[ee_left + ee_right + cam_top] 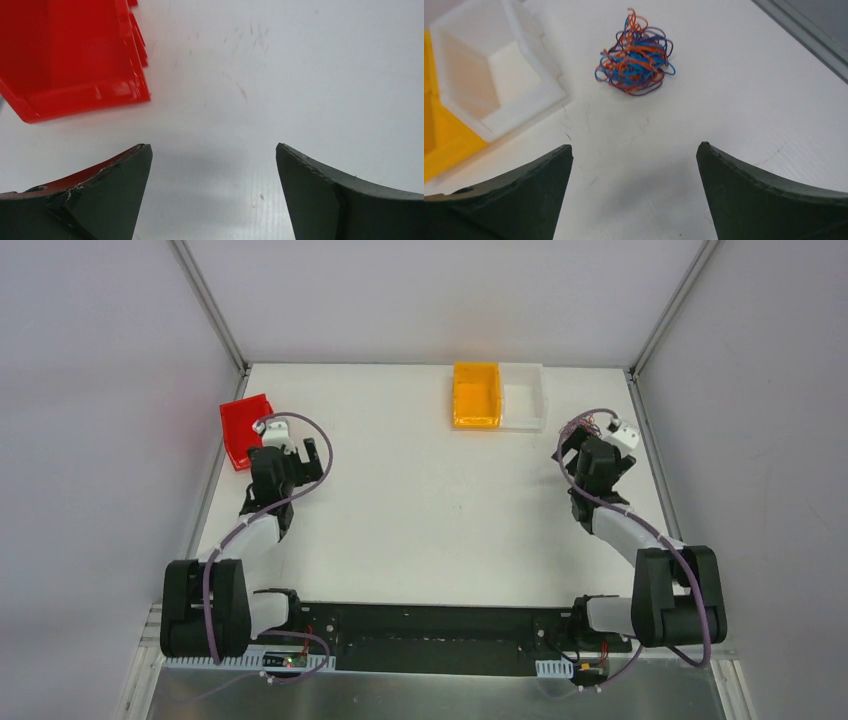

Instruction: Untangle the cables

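Note:
I should first use my right gripper to bring the cables [589,424] to the table's middle [460,511], because they are near the metal frame rail, far from my left gripper.
The cables [636,55] are one small tangled ball of thin orange, blue and dark purple wires. The ball lies on the white table, ahead of my right gripper [634,146] and apart from it. In the top view the cables [592,421] barely show at the far right, just beyond the right gripper [585,438]. Its fingers stand wide open with only bare table between them. My left gripper [214,146] is also open and empty. It hovers over the table at the far left [305,452], beside a red bin.
A red bin [70,55] sits at the far left edge [243,425]. An orange bin [476,395] and a white bin [525,398] stand side by side at the back. The white bin [499,75] is just left of the cables. A metal frame rail [804,30] borders the right side.

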